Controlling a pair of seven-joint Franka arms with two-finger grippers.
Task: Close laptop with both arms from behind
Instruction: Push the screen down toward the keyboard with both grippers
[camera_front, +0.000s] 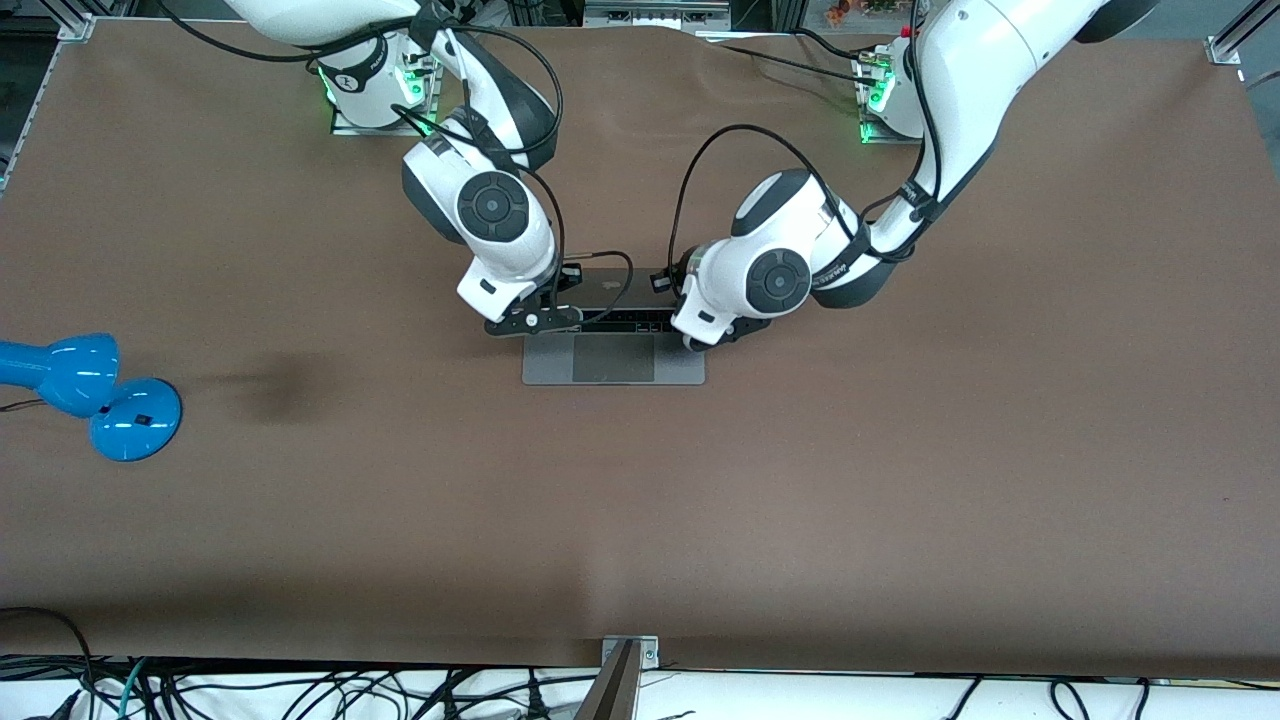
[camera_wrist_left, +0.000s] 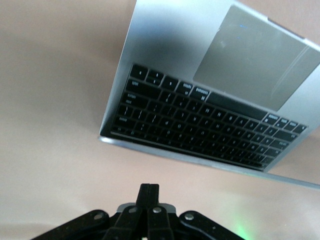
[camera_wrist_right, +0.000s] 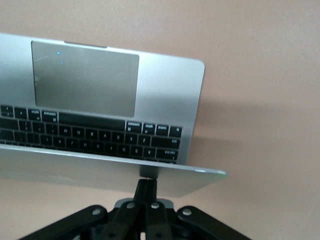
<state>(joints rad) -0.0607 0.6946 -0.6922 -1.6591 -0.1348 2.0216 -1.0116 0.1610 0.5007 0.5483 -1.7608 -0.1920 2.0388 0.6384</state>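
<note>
With both grippers shut behind the lid (camera_front: 614, 289) and the keyboard (camera_front: 632, 323) clear, my left gripper should keep pushing with my right gripper until the lid lies flat.
The grey laptop (camera_front: 612, 358) lies open in the middle of the table, with its lid (camera_front: 600, 285) leaning over the keyboard. My right gripper (camera_front: 535, 320) is shut and empty at the lid's corner toward the right arm's end. In the right wrist view its closed fingertips (camera_wrist_right: 148, 182) touch the back of the lid (camera_wrist_right: 100, 172) near that corner. My left gripper (camera_front: 722, 335) is shut and empty at the lid's other corner. In the left wrist view its fingertips (camera_wrist_left: 149, 189) sit a little short of the lid's edge (camera_wrist_left: 200, 154), above the bare table.
A blue desk lamp (camera_front: 90, 395) lies on the brown table near the edge at the right arm's end. Both arm bases (camera_front: 375, 85) (camera_front: 890, 95) stand along the table's edge farthest from the front camera. Black cables loop over the laptop's lid.
</note>
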